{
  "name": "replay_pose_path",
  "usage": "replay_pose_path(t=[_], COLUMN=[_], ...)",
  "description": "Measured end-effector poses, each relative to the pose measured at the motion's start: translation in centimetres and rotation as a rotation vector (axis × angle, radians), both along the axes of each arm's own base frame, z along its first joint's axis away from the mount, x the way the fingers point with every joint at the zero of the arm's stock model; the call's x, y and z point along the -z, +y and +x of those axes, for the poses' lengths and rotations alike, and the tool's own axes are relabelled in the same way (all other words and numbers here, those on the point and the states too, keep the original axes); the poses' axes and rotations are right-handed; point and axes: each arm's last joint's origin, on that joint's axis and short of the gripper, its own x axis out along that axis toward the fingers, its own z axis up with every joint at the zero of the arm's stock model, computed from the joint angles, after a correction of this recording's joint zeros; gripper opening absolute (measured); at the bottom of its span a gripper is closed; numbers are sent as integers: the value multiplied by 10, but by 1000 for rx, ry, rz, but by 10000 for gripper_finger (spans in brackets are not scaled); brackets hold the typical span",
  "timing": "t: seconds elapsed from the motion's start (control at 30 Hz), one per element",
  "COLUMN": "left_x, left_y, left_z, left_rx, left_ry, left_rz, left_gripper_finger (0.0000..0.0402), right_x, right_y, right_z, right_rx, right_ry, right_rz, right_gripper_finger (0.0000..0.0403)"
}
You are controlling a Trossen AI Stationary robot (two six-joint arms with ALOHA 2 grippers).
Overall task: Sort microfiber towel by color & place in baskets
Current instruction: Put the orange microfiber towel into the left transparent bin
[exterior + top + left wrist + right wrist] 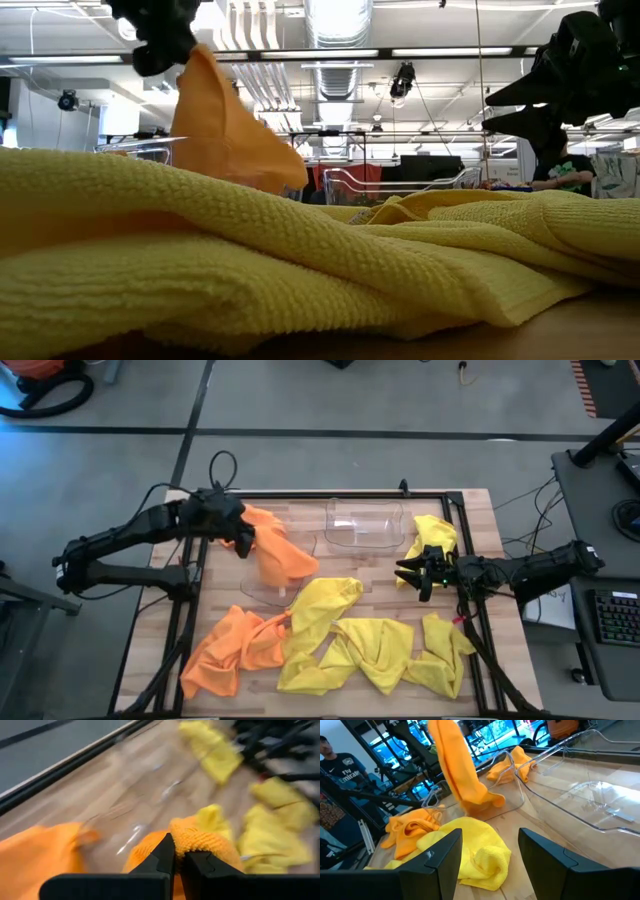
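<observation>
Next, I move my left gripper outward over the basket (268, 590) and lower the towel into it, because the orange towel (222, 130) slants from that gripper at the clear basket's rim.
My left gripper (238, 535) is shut on an orange towel (280, 557), which hangs over the left clear basket (262, 592). It shows in the low view (225, 120) and the right wrist view (455, 765). A second orange towel (512, 762) lies at that basket's far side. My right gripper (413, 574) is open and empty, level above the table's right part and over a yellow towel (475, 852). The right clear basket (365, 525) stands at the far middle. More orange towels (235, 645) and yellow towels (375, 650) lie crumpled along the near edge. My left gripper pinches a bunched fold (192, 837) at the orange towel's upper end between its two shut fingers. The fingers come from above on the left side. The towel hangs slack below them, and its lower end (482, 800) swings in the air above the left clear basket.
A black metal frame (330, 495) runs round the table top. Another yellow towel (432, 538) lies at the far right, beside my right gripper. A person (340, 765) stands in the room beyond the table. Bare wood (355, 565) shows between the baskets and the near towels.
</observation>
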Motion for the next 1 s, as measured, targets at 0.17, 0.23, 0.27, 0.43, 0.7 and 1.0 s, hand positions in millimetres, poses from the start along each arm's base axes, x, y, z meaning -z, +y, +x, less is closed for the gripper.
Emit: replay_pose_path(t=[0.17, 0.23, 0.27, 0.43, 0.7, 1.0], left_x=[8, 6, 4, -9, -10, 5], left_y=[2, 2, 3, 4, 1, 0], left_z=[-9, -13, -16, -19, 4, 43], left_rx=[-118, -176, -204, -251, -102, -34], left_ry=[150, 211, 233, 240, 75, 95], left_rz=[55, 93, 115, 177, 117, 113], left_gripper_finger=[0, 0, 0, 0, 0, 0], right_x=[0, 0, 0, 0, 0, 0], right_y=[0, 0, 0, 0, 0, 0], right_z=[0, 0, 0, 0, 0, 0], right_rx=[0, 0, 0, 0, -1, 0], right_ry=[0, 1, 0, 1, 2, 6], right_rz=[0, 0, -1, -1, -3, -4], right_gripper_finger=[189, 189, 189, 189, 189, 189])
